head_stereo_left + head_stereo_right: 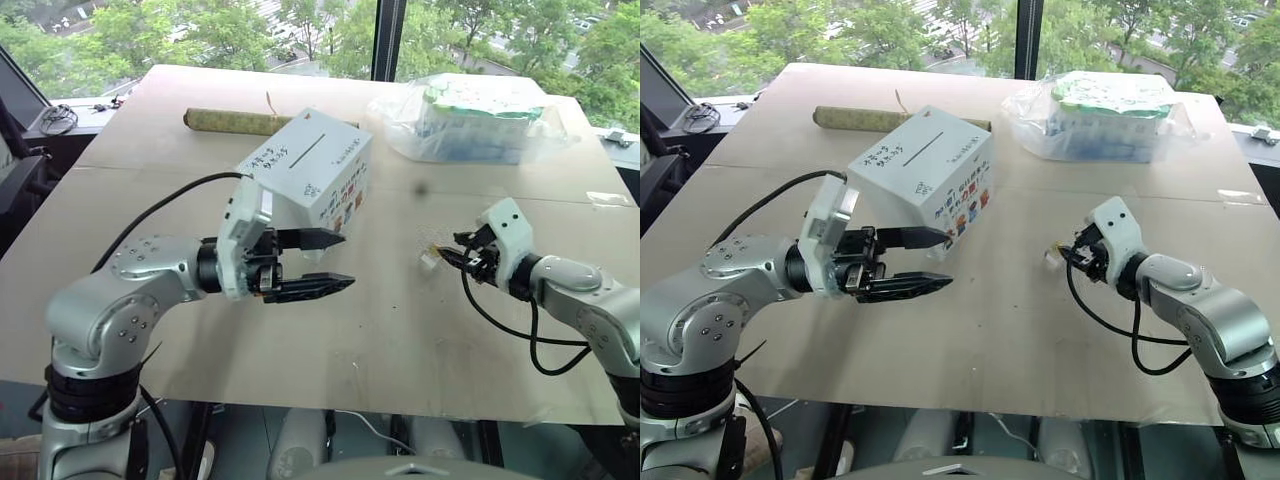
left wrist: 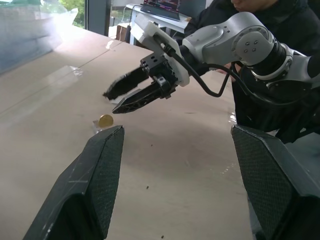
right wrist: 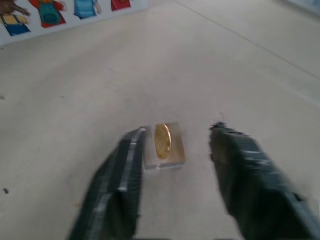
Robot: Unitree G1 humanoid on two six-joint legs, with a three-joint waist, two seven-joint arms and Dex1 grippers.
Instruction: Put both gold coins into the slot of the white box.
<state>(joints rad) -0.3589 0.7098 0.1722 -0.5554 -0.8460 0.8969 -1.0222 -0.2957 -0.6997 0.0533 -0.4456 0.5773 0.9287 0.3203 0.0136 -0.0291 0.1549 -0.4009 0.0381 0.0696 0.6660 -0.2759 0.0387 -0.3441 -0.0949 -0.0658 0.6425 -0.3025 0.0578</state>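
Note:
The gold coin is standing in the clear block (image 1: 429, 261), far from the slot, so the robot's right gripper should lift the coin (image 3: 162, 141) out and hand it to the left gripper.
The white box (image 1: 305, 172) stands tilted at the table's middle, its slot (image 1: 309, 150) on the upper face with the handwriting. My left gripper (image 1: 345, 261) hovers just in front of the box, open, with nothing between its fingers (image 2: 97, 175). A gold coin (image 3: 162, 140) stands on edge in a small clear block (image 3: 167, 155) on the table to the right. My right gripper (image 3: 177, 130) is low over the table with the block between its fingertips. One finger (image 3: 127, 160) is beside the block, the other stands clearly apart. The left wrist view shows this coin (image 2: 105, 120) just below the right gripper (image 2: 114, 101).
A clear plastic bag (image 1: 470, 120) with green-white contents lies at the back right. Behind the box lies a cardboard tube (image 1: 232, 121). The table's front edge (image 1: 330, 405) runs close before me. A person in dark clothes (image 2: 295, 30) is beyond my right arm.

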